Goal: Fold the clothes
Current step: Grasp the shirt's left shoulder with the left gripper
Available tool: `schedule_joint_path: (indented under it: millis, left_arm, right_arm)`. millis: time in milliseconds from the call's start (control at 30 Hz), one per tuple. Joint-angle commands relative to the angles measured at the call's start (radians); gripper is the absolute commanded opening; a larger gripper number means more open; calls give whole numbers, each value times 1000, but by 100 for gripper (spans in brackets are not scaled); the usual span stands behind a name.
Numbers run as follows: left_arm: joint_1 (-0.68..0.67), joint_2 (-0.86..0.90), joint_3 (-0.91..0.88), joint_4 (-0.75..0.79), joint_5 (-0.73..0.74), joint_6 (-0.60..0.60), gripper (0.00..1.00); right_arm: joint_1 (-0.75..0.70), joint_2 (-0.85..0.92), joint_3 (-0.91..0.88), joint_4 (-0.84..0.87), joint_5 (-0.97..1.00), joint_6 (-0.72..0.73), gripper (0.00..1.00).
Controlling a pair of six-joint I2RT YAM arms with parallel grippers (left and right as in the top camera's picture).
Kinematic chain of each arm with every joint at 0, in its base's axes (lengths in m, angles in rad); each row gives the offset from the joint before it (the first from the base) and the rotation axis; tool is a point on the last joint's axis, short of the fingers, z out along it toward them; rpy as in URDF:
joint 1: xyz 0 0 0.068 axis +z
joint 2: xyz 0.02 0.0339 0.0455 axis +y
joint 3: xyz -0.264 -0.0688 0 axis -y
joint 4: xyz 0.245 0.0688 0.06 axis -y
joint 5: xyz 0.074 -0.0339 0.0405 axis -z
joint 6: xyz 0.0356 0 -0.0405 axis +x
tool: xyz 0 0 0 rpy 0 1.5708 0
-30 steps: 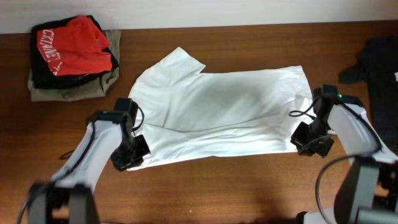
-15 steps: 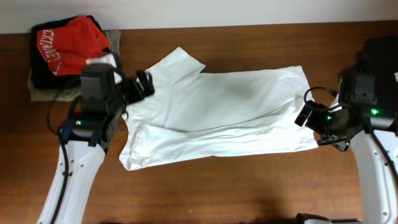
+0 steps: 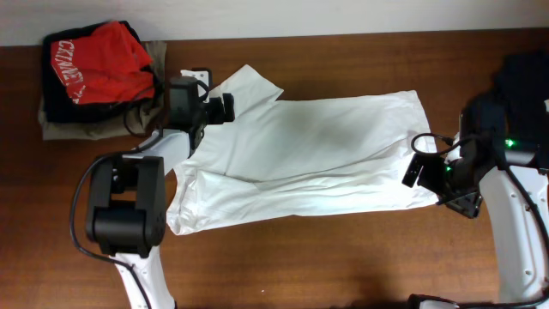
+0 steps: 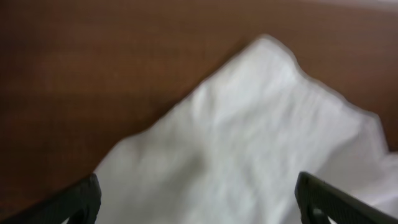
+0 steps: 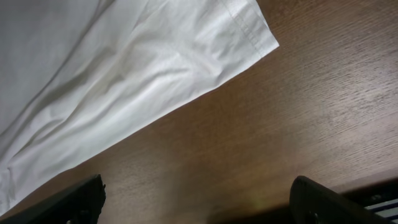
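Note:
The robot's left gripper is at the back sleeve, so next the right gripper moves away from the front corner (image 3: 435,202) and grips the back corner (image 3: 414,94) before both grippers fold the shirt forward.
A white shirt (image 3: 317,150) lies spread across the middle of the table, one sleeve (image 3: 249,84) pointing to the back left. My left gripper (image 3: 221,106) hovers over that sleeve's base. In the left wrist view it (image 4: 199,205) is open, with blurred white cloth (image 4: 249,137) below and nothing between the fingers. My right gripper (image 3: 442,187) sits by the shirt's front right corner. Seen from the right wrist, it (image 5: 199,199) is open over bare wood, and the hemmed corner (image 5: 249,31) lies beyond the fingertips.
A stack of folded clothes, red (image 3: 101,62) on black on olive, stands at the back left. A dark garment (image 3: 523,81) lies at the back right edge. Brown table (image 3: 326,257) shows along the front.
Both grippers have opened. My left arm swung from the shirt's front left corner up to the back left sleeve. The right gripper rose near the front right corner.

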Motion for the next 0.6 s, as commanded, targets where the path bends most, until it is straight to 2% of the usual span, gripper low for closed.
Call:
schedule_joint_path:
  millis: [0,167,533,567]
  left_arm:
    - [-3,44,87,-48,2,203,99]
    - [-1,80,106,-48,-19,305,99]
    - [11,155,107,-36,-35,307,99]
    - [11,155,107,-42,-34,307,90]
  right_arm:
    - [6,5,10,-4,-2,-3,99]
    - [6,5,-18,-8,-3,-3,99]
    - [6,5,-66,-14,-2,-3,99]
    - [6,5,-66,-9,-2,-3,99]
